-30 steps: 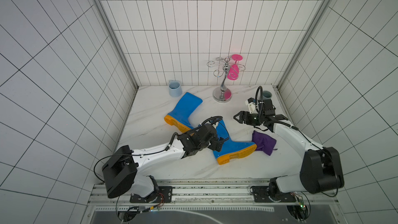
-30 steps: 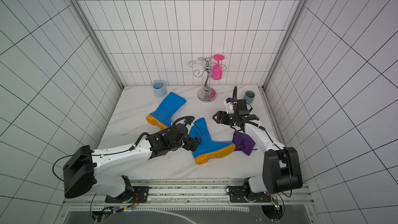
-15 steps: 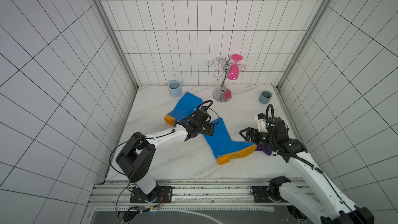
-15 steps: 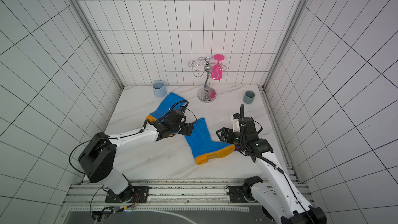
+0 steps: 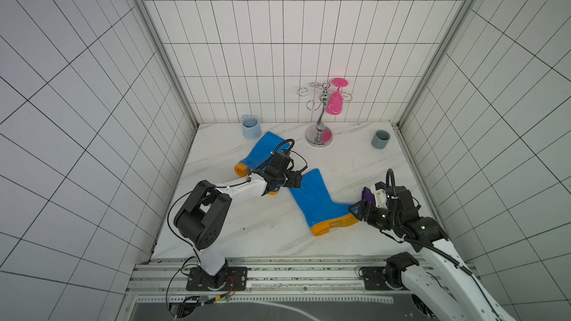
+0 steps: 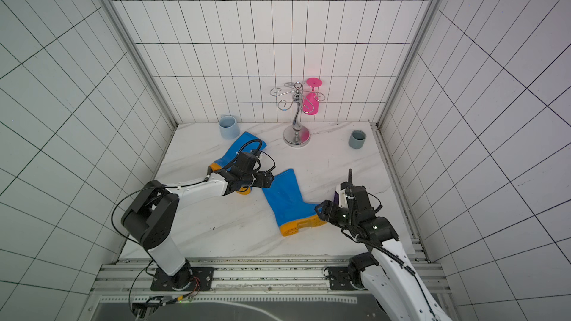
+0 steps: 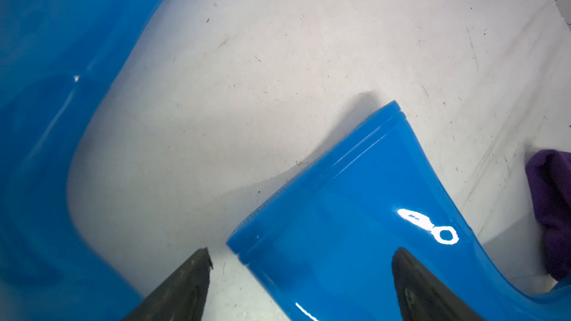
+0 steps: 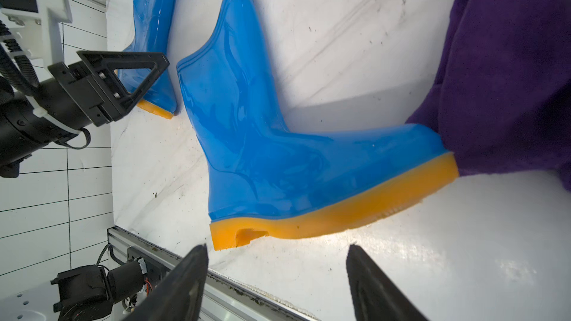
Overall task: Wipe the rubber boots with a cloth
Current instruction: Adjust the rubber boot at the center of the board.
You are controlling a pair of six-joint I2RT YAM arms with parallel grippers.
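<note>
I should turn the boot with my grippers until the boot's rim faces my left gripper, because the near boot's rim faces the back and its toe touches the purple cloth.
Both rubber boots lie on their sides on the marble table. The near boot has its orange sole toward the front; the far boot lies behind my left arm. My left gripper is open over the near boot's shaft rim, with one finger over bare table. My right gripper hangs open and empty by that boot's toe. The purple cloth lies against the toe, largely hidden behind my right wrist in both top views.
A light blue mug and a grey cup stand at the back. Between them is a chrome rack with a pink glass hanging on it. Tiled walls close three sides, and a metal rail runs along the front.
My right gripper has come from behind the cloth toward the front, down to the near boot's toe. My left gripper has slid back along that boot to the shaft rim.
</note>
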